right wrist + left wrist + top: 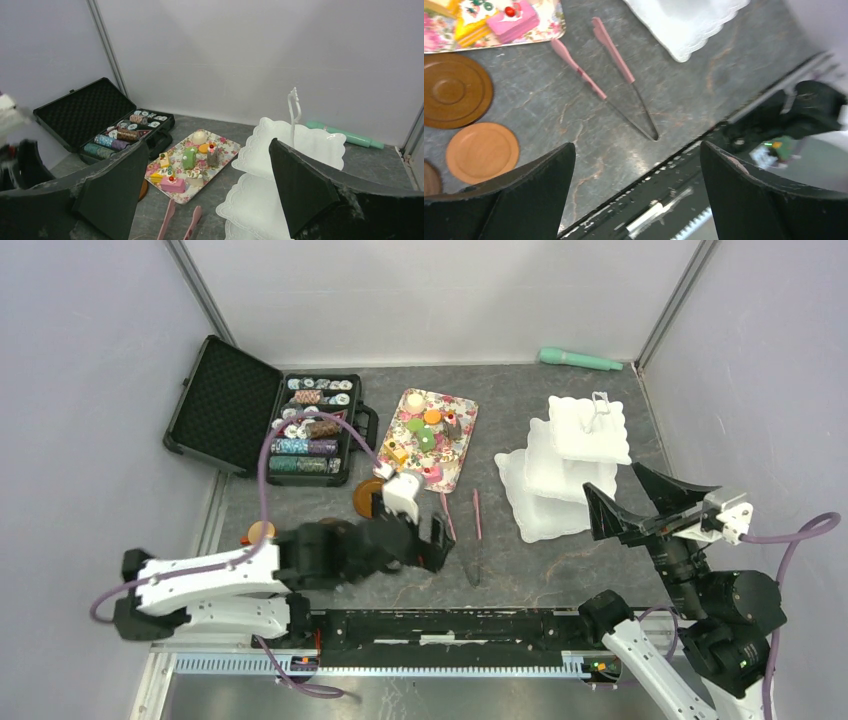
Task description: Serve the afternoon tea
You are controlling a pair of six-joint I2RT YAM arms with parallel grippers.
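My left gripper should keep going down until its open fingers straddle both metal arms [636, 112], then close: the pink tongs lie free, their tips [596, 23] toward the tray.
Small toy pastries [430, 430] lie on a floral tray; they also show in the right wrist view [190, 160]. The white three-tier stand [565, 465] stands at the right and also shows in the right wrist view [265, 200]. Brown saucers [454, 90] [482, 151] lie left of pink tongs [614, 52]. My left gripper [438, 540] [636, 145] is open and empty, raised well above the table, right of the saucers. My right gripper [612, 485] [207, 142] is open and empty, raised beside the stand. An orange mug is in view at the left.
An open black case of poker chips [300, 425] sits at the back left. A green roller [580, 360] lies at the back wall. A black rail [450, 625] runs along the near edge. The tongs [477, 512] lie between tray and rail.
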